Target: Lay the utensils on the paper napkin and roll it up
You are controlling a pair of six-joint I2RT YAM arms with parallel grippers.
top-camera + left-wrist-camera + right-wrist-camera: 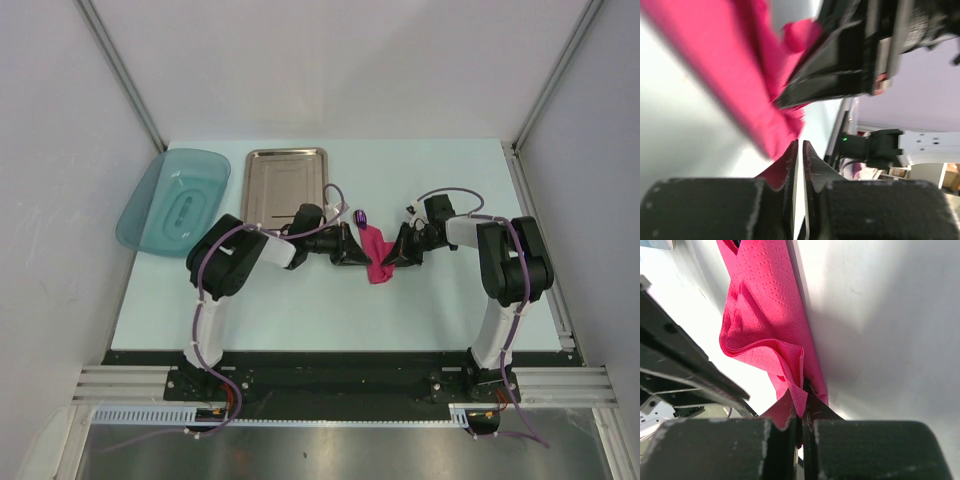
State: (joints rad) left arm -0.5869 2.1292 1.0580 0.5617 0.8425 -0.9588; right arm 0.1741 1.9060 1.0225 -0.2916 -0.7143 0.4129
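Observation:
I need to grip the napkin's flap again by its free edge and pull it straight before I roll it over, because the flap is bunching into a loose fold at my right gripper.
The magenta paper napkin lies bunched into a crumpled strip on the table between my two grippers. My right gripper is shut on a folded corner of the napkin. My left gripper sits just left of the napkin, its jaws only a thin slit apart with nothing between them; the paper brushes the outer side of one fingertip. The purple bowl of the spoon pokes out at the napkin's far end. The rest of the spoon is hidden. In the top view the left gripper and right gripper face each other.
A rectangular steel tray lies behind the left arm. A teal translucent dish hangs over the table's far left edge. The right gripper's black body looms close in the left wrist view.

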